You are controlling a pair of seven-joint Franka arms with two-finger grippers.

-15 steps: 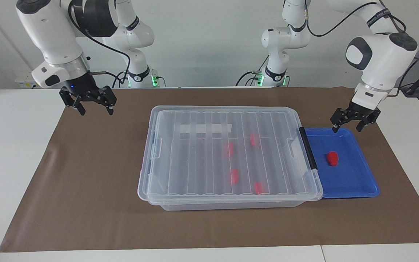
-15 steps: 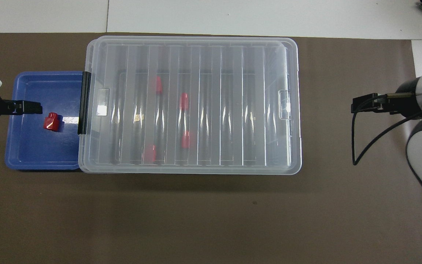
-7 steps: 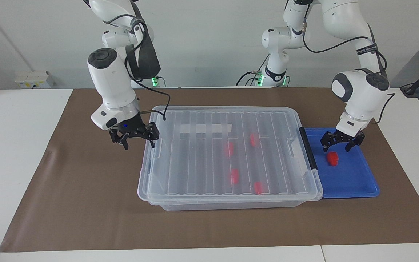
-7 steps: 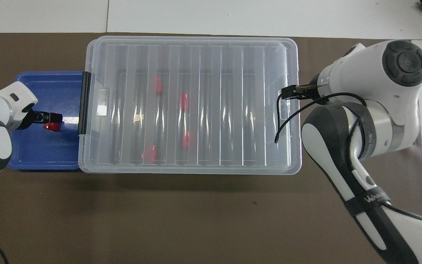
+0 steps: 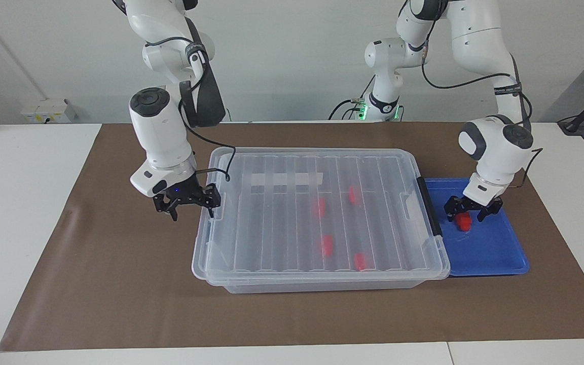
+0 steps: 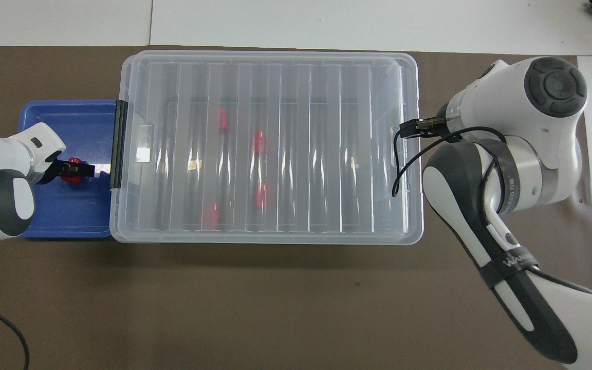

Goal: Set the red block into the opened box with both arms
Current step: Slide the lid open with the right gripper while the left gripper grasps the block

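The ribbed lid [image 6: 294,145] rests flat along the clear box's rim [image 6: 263,239], so it will slide lengthwise and stay level when I pull the lid's end.
A small red block [image 5: 465,223] [image 6: 73,178] lies in a shallow blue tray [image 5: 489,251] [image 6: 59,218] at the left arm's end of the table. My left gripper [image 5: 466,215] [image 6: 76,169] is down in the tray, open, with one finger on each side of the block. The clear box [image 5: 202,253] [image 6: 410,205] stands beside the tray with its ribbed lid [image 5: 282,213] lying flat on it. Several red blocks [image 5: 319,207] show through the lid. My right gripper [image 5: 187,207] [image 6: 410,128] hangs open at the box's other end, by the lid's edge, holding nothing.
A brown mat [image 5: 119,284] covers the table under the box and tray. The box's black handle [image 5: 430,208] lies against the tray. My left arm's green-lit base stands at the robots' edge of the table.
Both arms swung in and came down. The left gripper dropped over the tray until its fingers straddle the red block. The right gripper travelled to the box's end and settled much lower.
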